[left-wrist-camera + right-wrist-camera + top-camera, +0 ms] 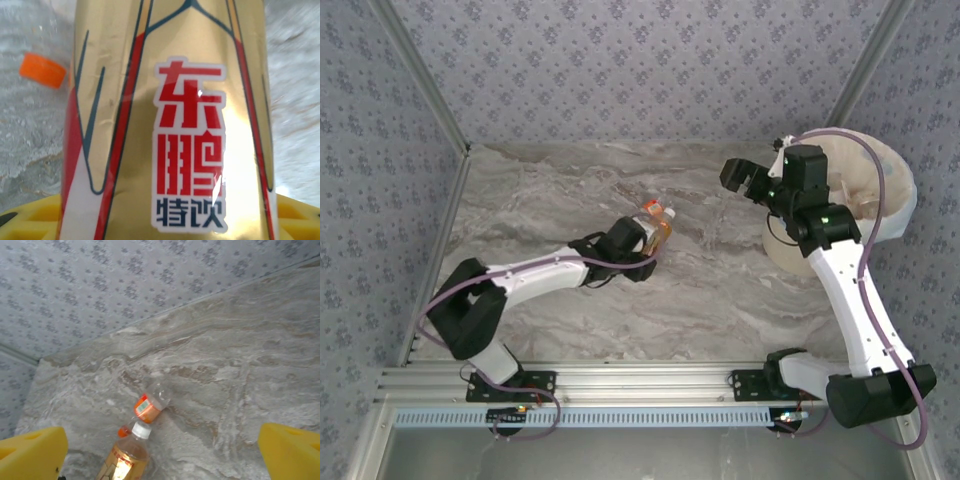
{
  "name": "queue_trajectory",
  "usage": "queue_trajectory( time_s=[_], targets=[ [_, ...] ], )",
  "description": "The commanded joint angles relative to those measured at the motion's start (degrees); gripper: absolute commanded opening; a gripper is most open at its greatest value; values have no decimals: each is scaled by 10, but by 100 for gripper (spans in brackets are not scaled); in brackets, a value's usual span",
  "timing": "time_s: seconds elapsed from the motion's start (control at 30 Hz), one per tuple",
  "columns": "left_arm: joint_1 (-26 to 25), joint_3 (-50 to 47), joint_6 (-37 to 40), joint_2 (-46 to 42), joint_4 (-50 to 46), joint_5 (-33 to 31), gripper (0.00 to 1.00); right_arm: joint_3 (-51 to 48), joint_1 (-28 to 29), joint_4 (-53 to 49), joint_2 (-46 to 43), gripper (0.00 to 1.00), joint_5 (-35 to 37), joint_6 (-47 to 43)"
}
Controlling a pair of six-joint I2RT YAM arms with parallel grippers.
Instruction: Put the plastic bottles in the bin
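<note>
I expect the gold bottle (659,236) to come to rest on top and stay in sight when I drop it into the bin, because clear shapes (863,205) can already be seen inside the bin.
Two plastic bottles lie together mid-table. One has a gold and red label (660,233) and a white cap; close up, its label (170,125) spans the left wrist view. My left gripper (647,243) is shut on it, with yellow fingers (20,220) at both sides of its body. The other, a clear bottle with an orange label (650,209), lies just beyond, and its orange cap (42,70) shows beside the gold one. The right wrist view takes in both bottles, gold (125,460) and orange (150,407). My right gripper (745,178) hangs open and empty beside the bin (895,195).
The cream-lined bin stands at the table's right side, partly behind the right arm. Patterned walls (650,60) close in the marble table (550,190) at the back and both sides. A metal rail (620,380) runs along the near edge.
</note>
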Motion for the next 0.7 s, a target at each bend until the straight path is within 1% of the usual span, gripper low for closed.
queue_trajectory(
  time_s=[0.0,0.1,0.2,0.3,0.47,0.53,0.6,0.67],
  targets=[
    [17,-10,-7,-52,58,89,45,-23,3,46,-7,100,-97,14],
    [29,-14,-13,-79,98,128,45,-24,2,49,20,100,-154,27],
    [31,-5,-11,-92,130,153,45,-24,8,67,52,100,-220,51],
    [31,6,-12,-93,156,172,45,-26,22,97,76,100,-251,71],
    [31,21,-16,-82,171,194,45,-49,42,184,95,100,-240,146],
    [30,21,-21,-79,178,204,45,-59,49,209,102,96,-213,172],
    [31,19,-26,-79,185,207,45,-60,58,208,108,91,-182,180],
    [31,20,-28,-81,189,210,45,-61,65,217,113,88,-167,184]
  ],
)
